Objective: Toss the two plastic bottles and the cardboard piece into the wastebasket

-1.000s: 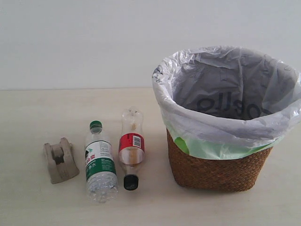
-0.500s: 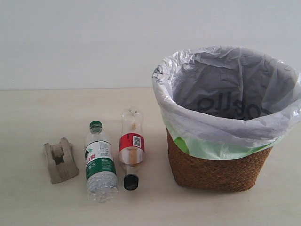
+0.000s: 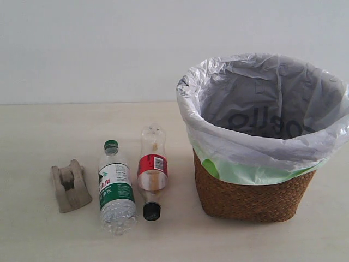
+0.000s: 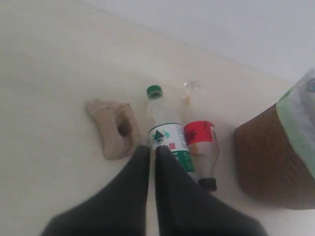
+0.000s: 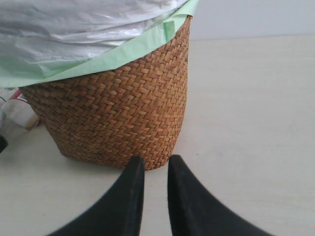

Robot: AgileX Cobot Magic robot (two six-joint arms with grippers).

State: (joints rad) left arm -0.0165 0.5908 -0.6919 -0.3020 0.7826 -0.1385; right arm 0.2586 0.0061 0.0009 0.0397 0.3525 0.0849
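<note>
My gripper is going to squeeze and lift the cardboard piece's prongs [image 3: 77, 170]. An open gap [image 3: 66, 175] separates the prongs, so they will bend inward toward each other.
The cardboard piece [image 3: 70, 189] lies at the left of the table. Beside it lies the green-capped bottle [image 3: 115, 188], then the red-labelled bottle [image 3: 151, 169] with its black cap toward the front. The wastebasket [image 3: 253, 196] stands to their right, its bag open. Neither gripper shows in the exterior view. My left gripper [image 4: 152, 149] is shut and empty, held back in front of the objects and pointing toward the green-capped bottle [image 4: 165, 128], with the cardboard piece [image 4: 113, 129] and the red-labelled bottle [image 4: 201, 142] to either side. My right gripper [image 5: 155, 160] is shut with a narrow gap, empty, facing the wastebasket [image 5: 118, 113].
A pale wooden table [image 3: 43, 131] carries everything, with a plain white wall [image 3: 109, 49] behind it. Part of the red-labelled bottle [image 5: 17, 110] peeks from behind the basket in the right wrist view.
</note>
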